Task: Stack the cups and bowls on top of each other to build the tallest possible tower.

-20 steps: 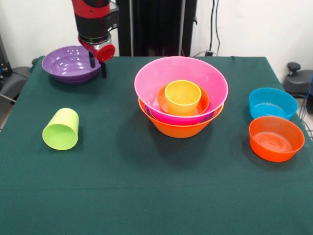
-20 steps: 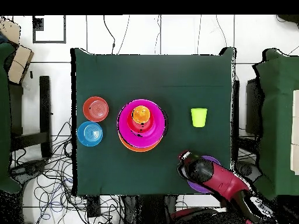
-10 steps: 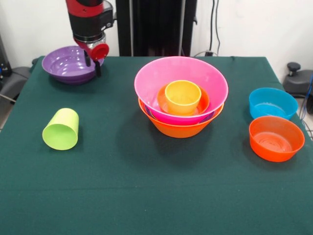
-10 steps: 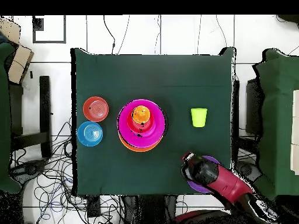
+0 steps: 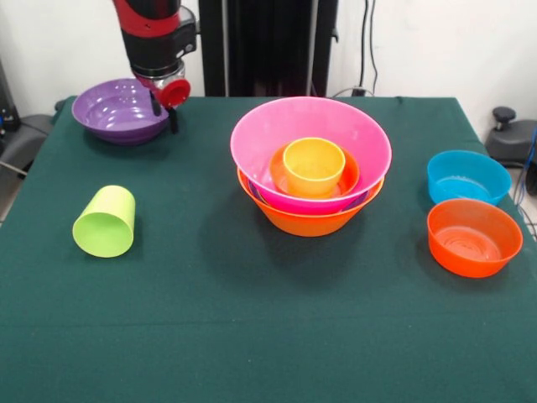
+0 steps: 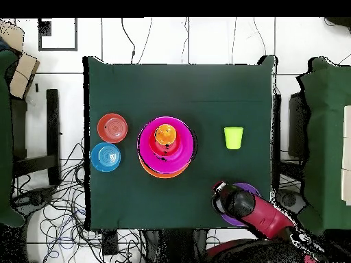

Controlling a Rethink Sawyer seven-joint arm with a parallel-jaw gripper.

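My gripper will have the wide purple bowl (image 5: 120, 111) hanging at a tilt, its free side low, when I lift it, because my gripper straddles the purple bowl's rim at just a single side (image 5: 164, 112).
My gripper (image 5: 164, 112) hangs open at the right rim of a wide purple bowl (image 5: 113, 109) at the table's far left, one finger inside the rim and one outside. In the overhead view the gripper (image 6: 219, 189) hides much of this bowl (image 6: 248, 190). The tower (image 5: 310, 168) stands mid-table: a yellow-orange bowl (image 5: 309, 220) at the base, a purple rim edge, the pink bowl (image 5: 252, 138), a small red-orange bowl (image 5: 351, 175) and the orange cup (image 5: 313, 164) upright on top. The lime green cup (image 5: 105, 221) lies on its side at the left.
A blue bowl (image 5: 467, 176) and a red-orange bowl (image 5: 473, 237) stand side by side at the right edge; they also show in the overhead view, the blue bowl (image 6: 105, 157) and the red-orange bowl (image 6: 112, 127). The green cloth table (image 5: 252, 336) ends close behind the purple bowl.
The gripper shifted a little left over the purple bowl's rim, then slightly back right. It stays open. The bowls and cups have not moved.
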